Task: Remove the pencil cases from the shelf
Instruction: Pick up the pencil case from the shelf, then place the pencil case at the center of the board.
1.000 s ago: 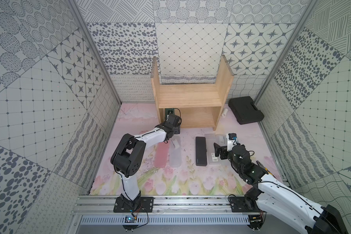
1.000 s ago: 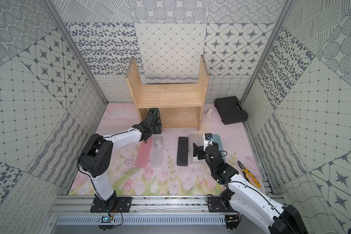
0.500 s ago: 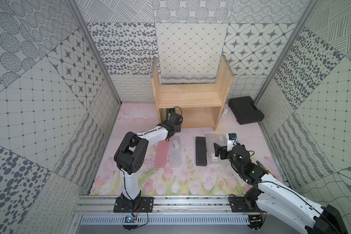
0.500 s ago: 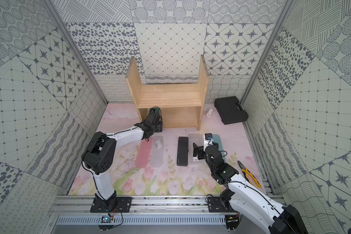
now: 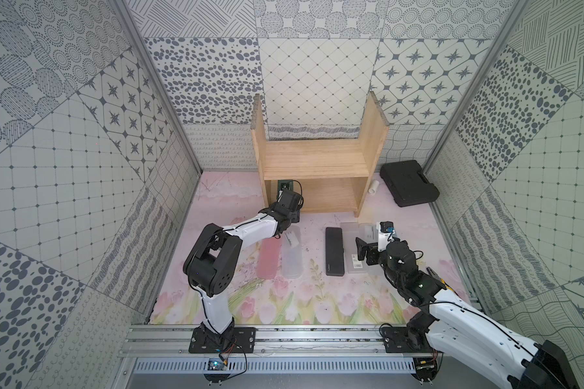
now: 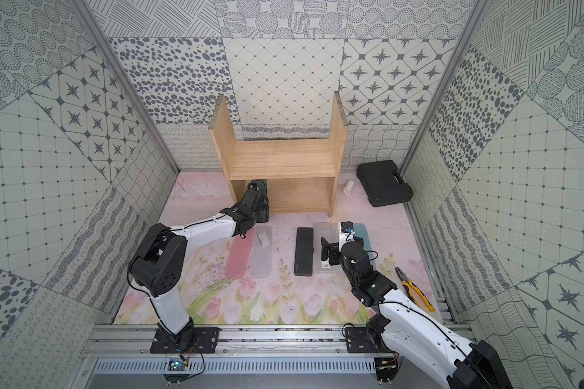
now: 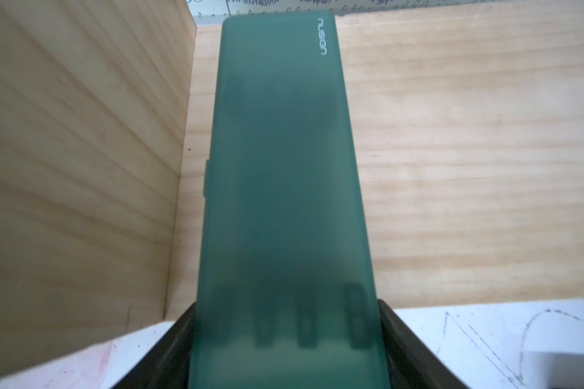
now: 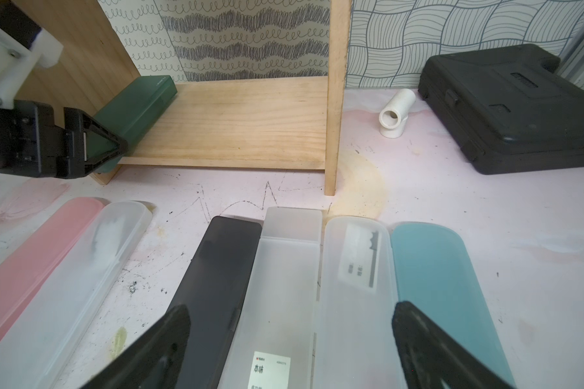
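Observation:
I should keep carrying the dark green case out with my left gripper until it lies flat there (image 5: 313,254), as the gap (image 5: 313,249) between the frosted and black cases is wide open.
The pine shelf (image 5: 314,161) stands at the back. One dark green pencil case (image 7: 280,168) lies on its lower board beside the left side panel. My left gripper (image 7: 285,323) is shut on that case's near end at the board's front edge, as the right wrist view (image 8: 105,148) also shows. On the mat lie a pink case (image 8: 31,262), a frosted case (image 8: 81,269), a black case (image 8: 216,279), a labelled frosted case (image 8: 284,286), another clear case (image 8: 354,269) and a blue case (image 8: 432,276). My right gripper (image 8: 290,320) hangs open over the two frosted ones, holding nothing.
A large black tool case (image 5: 408,182) lies right of the shelf, with a white pipe fitting (image 5: 373,188) between them. Yellow-handled pliers (image 6: 413,293) lie at the mat's right edge. Patterned walls close in the left, right and back sides.
My left gripper has barely moved, only tightened on the dark green case. The right arm has not moved.

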